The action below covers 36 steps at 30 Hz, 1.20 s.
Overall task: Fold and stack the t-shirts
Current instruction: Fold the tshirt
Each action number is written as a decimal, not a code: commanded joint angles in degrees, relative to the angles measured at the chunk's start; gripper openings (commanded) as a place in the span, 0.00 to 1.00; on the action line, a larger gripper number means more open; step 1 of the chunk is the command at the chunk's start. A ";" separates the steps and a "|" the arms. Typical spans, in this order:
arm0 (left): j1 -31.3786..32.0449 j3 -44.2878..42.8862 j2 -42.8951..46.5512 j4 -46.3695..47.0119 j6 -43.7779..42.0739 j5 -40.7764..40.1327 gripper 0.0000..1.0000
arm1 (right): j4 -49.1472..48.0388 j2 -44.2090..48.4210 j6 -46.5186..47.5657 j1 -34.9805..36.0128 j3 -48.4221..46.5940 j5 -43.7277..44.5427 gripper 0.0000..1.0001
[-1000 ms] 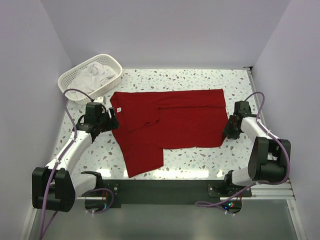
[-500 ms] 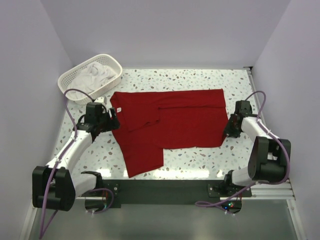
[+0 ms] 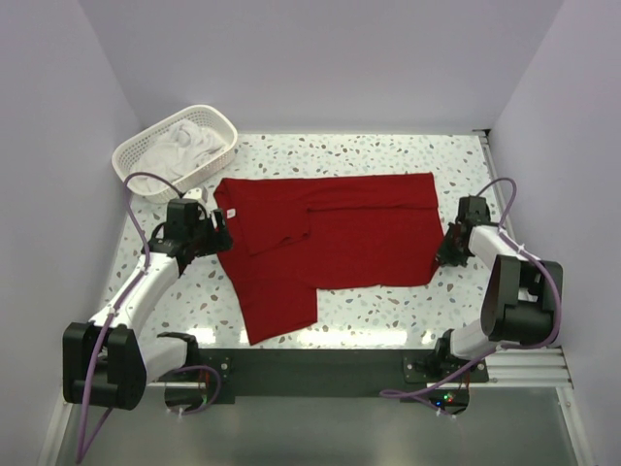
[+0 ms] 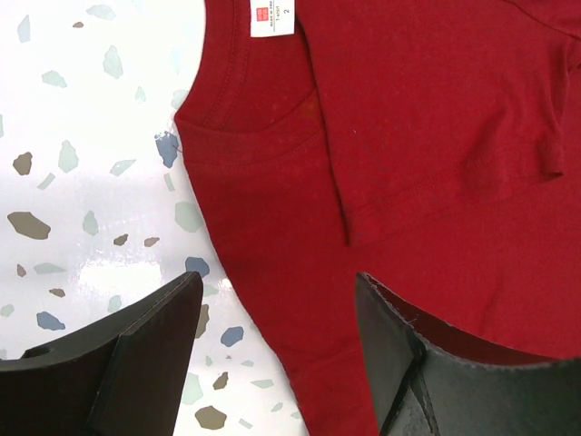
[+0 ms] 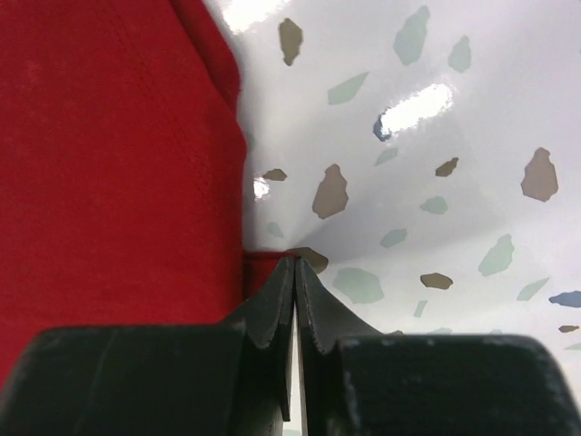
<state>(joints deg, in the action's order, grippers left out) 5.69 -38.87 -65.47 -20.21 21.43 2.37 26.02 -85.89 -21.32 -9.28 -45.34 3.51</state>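
Note:
The t-shirt's near hem corner (image 3: 429, 282) slants inward from the t-shirt's side, so my right gripper should draw the hem corner out square (image 3: 450, 283), then open and retake it before folding.
The deep red t-shirt (image 3: 330, 233) lies flat on the speckled table, with one sleeve folded inward and the other trailing toward the near edge. My left gripper (image 3: 215, 236) is open at the shirt's left edge by the collar. In the left wrist view (image 4: 277, 282) its jaws straddle the cloth edge (image 4: 408, 136), below the white neck label (image 4: 272, 16). My right gripper (image 3: 444, 254) is shut at the shirt's right hem. In the right wrist view (image 5: 296, 262) its tips pinch a small jut of red cloth (image 5: 109, 136). White t-shirts (image 3: 184, 144) lie in the basket.
The white lattice basket (image 3: 131, 155) stands at the back left corner, just behind the left arm. Walls close in the table on the left, back and right. A black rail (image 3: 310, 369) runs along the near edge between the arm bases.
The right arm's elbow has shifted slightly toward the back, with the gripper staying at the hem. The left arm and the shirt have not visibly moved.

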 commanded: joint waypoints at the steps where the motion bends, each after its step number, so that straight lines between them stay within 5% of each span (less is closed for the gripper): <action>1: 0.19 -0.24 0.17 2.80 -1.04 0.70 0.72 | 1.30 0.98 0.93 -1.18 0.61 1.50 0.02; 10: 0.20 -0.24 0.52 2.72 -1.13 1.32 0.72 | 0.97 3.62 0.85 -2.06 1.48 -3.42 0.00; 17: 0.19 0.02 1.14 2.72 -1.30 0.88 0.72 | -1.68 3.71 -1.71 -2.06 1.58 -5.71 0.29; 25: 0.20 0.03 1.05 2.63 -1.39 0.71 0.72 | -1.06 0.90 -2.32 -2.15 2.10 -2.64 0.31; 28: 0.28 0.02 1.22 2.63 -1.48 0.79 0.72 | -0.10 -0.24 -1.71 -2.15 2.19 -1.05 0.27; 33: 0.28 0.11 1.40 2.54 -1.57 0.88 0.72 | 2.89 -0.95 -0.92 -2.23 1.40 0.62 0.02; 36: 0.19 -0.06 1.49 2.37 -1.65 0.79 0.72 | 5.79 0.36 -1.09 -2.58 0.96 3.43 0.00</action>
<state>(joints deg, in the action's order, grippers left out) 5.69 -38.74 -65.39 -20.21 21.39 2.81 26.96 -85.14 -22.52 -11.29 -44.05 1.89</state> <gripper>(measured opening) 0.724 0.010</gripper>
